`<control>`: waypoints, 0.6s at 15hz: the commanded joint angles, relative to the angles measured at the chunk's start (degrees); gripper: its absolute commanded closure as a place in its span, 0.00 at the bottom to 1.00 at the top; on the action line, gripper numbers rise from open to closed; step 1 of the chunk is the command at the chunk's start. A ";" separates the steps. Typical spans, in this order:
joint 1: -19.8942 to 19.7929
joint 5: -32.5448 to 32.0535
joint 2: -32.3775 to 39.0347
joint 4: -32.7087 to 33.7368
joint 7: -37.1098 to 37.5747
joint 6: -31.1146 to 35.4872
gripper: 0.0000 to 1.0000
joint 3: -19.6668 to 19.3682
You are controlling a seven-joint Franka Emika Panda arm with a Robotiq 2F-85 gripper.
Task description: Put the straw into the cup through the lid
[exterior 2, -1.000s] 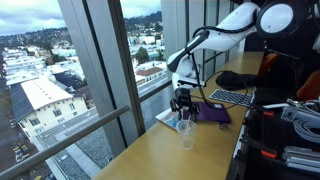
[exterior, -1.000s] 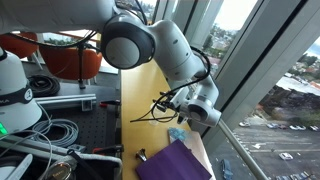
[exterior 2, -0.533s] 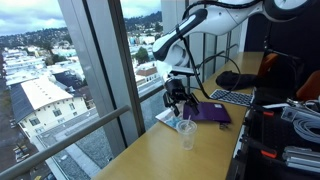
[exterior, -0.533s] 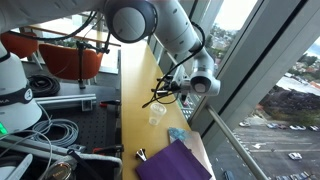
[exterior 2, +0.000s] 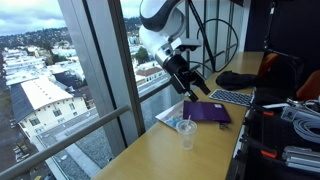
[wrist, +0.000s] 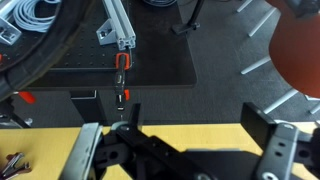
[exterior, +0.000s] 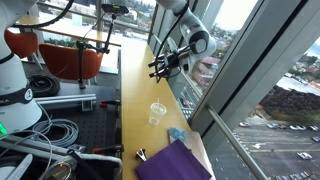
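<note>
The robot's open gripper is pointing beyond the table's edge (wrist: 215,126), away from the cup. The robot should swing the gripper back above the table and lower it (exterior: 157,113) toward the cup.
A clear plastic cup with a lid stands on the wooden table in both exterior views (exterior: 157,113) (exterior 2: 187,133). A thin straw stands up from the lid. My gripper (exterior: 160,68) (exterior 2: 195,86) hangs high above the table, well clear of the cup and tilted sideways. In the wrist view the gripper (wrist: 180,145) has its two black fingers spread wide with nothing between them. The cup is out of the wrist view.
A purple cloth (exterior: 175,162) (exterior 2: 210,111) and a small teal object (exterior: 177,134) lie near the cup. A keyboard (exterior 2: 232,97) sits further along. The window glass (exterior: 250,70) runs along the table's edge. Cables (exterior: 45,130) and an orange chair (exterior: 62,58) stand beside it.
My gripper has risen from just above the cup to high over the table and has swung away from it. The cup stands free and has not moved.
</note>
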 commanded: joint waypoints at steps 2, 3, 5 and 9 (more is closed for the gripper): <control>2.19 -11.82 -11.29 -17.09 -4.52 12.17 0.00 -0.26; 2.44 -14.36 -12.65 -20.33 -4.62 15.96 0.00 -0.11; 2.91 -18.99 -14.72 -26.96 -3.68 24.62 0.00 0.11; 0.82 -16.07 -19.68 -40.55 -0.71 43.14 0.00 1.87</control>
